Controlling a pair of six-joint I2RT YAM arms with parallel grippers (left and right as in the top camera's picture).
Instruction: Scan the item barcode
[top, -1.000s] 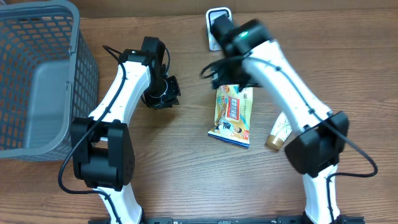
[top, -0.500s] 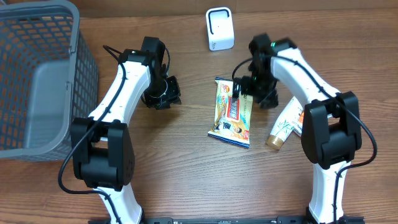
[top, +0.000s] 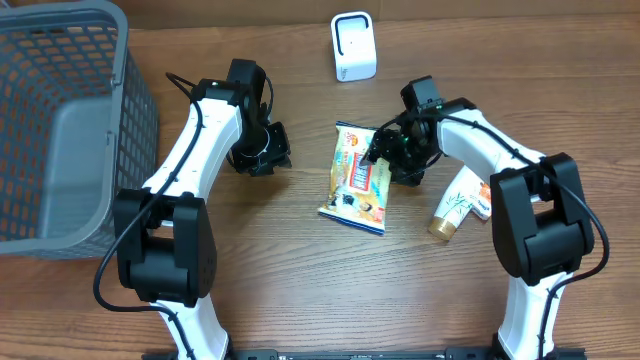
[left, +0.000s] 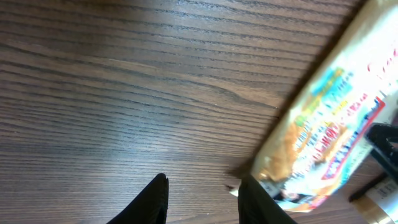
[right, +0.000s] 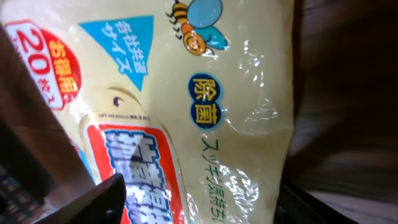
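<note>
I see the packet flat under my right gripper with its opposite edge free, so my left gripper should brace that edge before my right gripper lifts it.
The item is a yellow wipes packet with red and blue print, lying flat and tilted in mid-table. My right gripper is low over its upper right part. In the right wrist view the packet fills the frame. The right gripper is open and straddles it, one finger resting on the printed face and the other at the creased right edge. No barcode shows on this face. My left gripper hovers left of the packet; the left gripper is slightly open over bare wood with nothing between its fingers.
A white scanner stands at the back of the table, beyond the packet. A cream tube lies on the right, beside the right arm. A grey mesh basket fills the far left.
The right arm came down from near the scanner onto the packet and its jaws narrowed. The packet slid left and turned a little. The left gripper opened slightly and stayed in place.
</note>
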